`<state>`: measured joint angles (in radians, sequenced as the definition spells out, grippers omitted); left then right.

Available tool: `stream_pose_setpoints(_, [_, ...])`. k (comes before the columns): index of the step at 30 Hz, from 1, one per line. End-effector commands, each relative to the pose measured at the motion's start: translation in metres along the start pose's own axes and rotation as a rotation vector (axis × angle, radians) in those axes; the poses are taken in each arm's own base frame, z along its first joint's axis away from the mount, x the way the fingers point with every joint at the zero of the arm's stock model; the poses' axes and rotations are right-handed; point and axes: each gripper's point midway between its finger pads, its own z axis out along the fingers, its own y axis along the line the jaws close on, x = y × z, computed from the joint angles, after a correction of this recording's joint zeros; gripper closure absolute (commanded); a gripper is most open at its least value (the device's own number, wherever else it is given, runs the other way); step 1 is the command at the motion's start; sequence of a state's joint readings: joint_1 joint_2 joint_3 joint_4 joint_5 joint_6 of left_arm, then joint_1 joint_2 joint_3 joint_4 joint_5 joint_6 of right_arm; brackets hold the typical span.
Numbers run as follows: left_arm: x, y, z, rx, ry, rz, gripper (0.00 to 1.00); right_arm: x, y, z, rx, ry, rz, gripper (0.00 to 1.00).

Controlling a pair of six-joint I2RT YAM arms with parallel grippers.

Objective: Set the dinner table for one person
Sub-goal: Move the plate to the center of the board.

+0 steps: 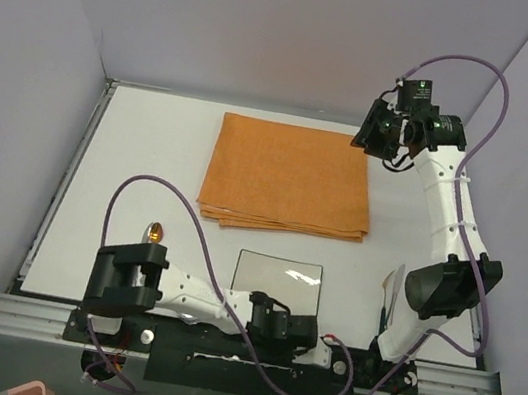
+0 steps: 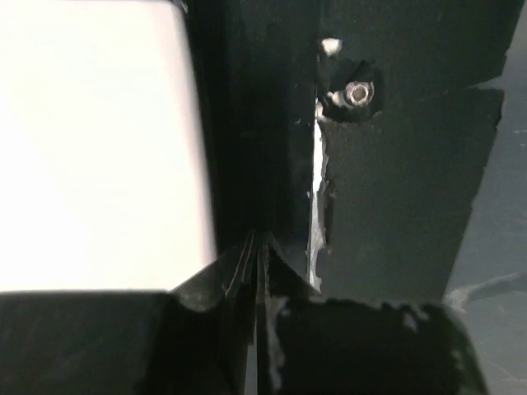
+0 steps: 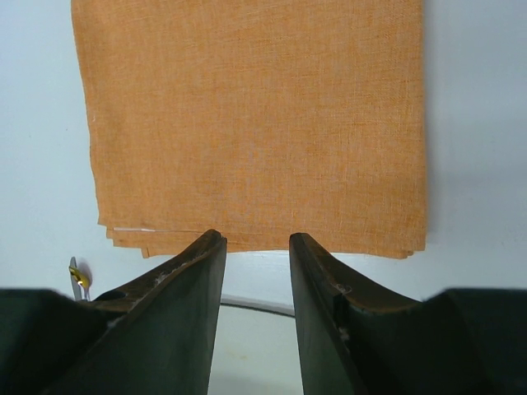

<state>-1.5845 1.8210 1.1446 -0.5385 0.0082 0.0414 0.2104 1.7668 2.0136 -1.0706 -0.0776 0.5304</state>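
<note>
The left gripper's closed fingers touch the plate's near edge [image 2: 207,197] and the white top ahead is open, so the robot should go on pushing until the plate gets close to the orange cloth [image 1: 289,227].
The dinner table [image 1: 139,156] is a big matte white top. A folded orange cloth [image 1: 288,176] lies at its middle back, and a small square white plate [image 1: 278,274] sits near the front edge. My right gripper [image 1: 373,140] hangs raised over the cloth's far right corner. In the right wrist view it [image 3: 255,239] is open and empty, looking down on the cloth [image 3: 255,123] with the plate [image 3: 255,346] showing between its fingers. My left gripper [image 1: 318,347] is at the plate's near edge over the black mounting bar; its jaws [image 2: 259,243] are shut on nothing, and their tips press against the plate.
A small amber-tipped object [image 1: 153,233] lies at the front left of the table, also seen in the right wrist view [image 3: 76,280]. A slim utensil [image 1: 393,285] stands partly hidden by the right arm. Grey walls close in the back and both sides.
</note>
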Motion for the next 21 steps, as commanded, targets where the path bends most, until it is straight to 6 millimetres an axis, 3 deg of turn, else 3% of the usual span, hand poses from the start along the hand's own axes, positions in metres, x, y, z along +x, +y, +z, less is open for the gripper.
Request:
stream_pose_setpoints(1, [0.012, 0.057, 0.029, -0.096, 0.007, -0.051, 1.00, -0.012, 0.010, -0.038, -0.033, -0.094, -0.029, 0.62])
stream_pose_setpoints(9, [0.007, 0.094, 0.025, -0.115, -0.009, -0.051, 1.00, 0.001, 0.005, -0.038, -0.014, -0.070, -0.048, 0.62])
stream_pose_setpoints(13, [0.006, 0.101, 0.016, -0.113, -0.017, -0.060, 1.00, 0.005, 0.002, -0.039, -0.005, -0.061, -0.053, 0.62])
stream_pose_setpoints(17, [-0.010, 0.093, -0.012, -0.100, -0.064, -0.080, 1.00, 0.005, -0.003, -0.048, 0.010, -0.072, -0.063, 0.61])
stream_pose_setpoints(21, [-0.028, 0.102, -0.063, -0.185, -0.175, -0.202, 1.00, 0.005, -0.016, -0.058, 0.055, -0.095, -0.039, 0.54])
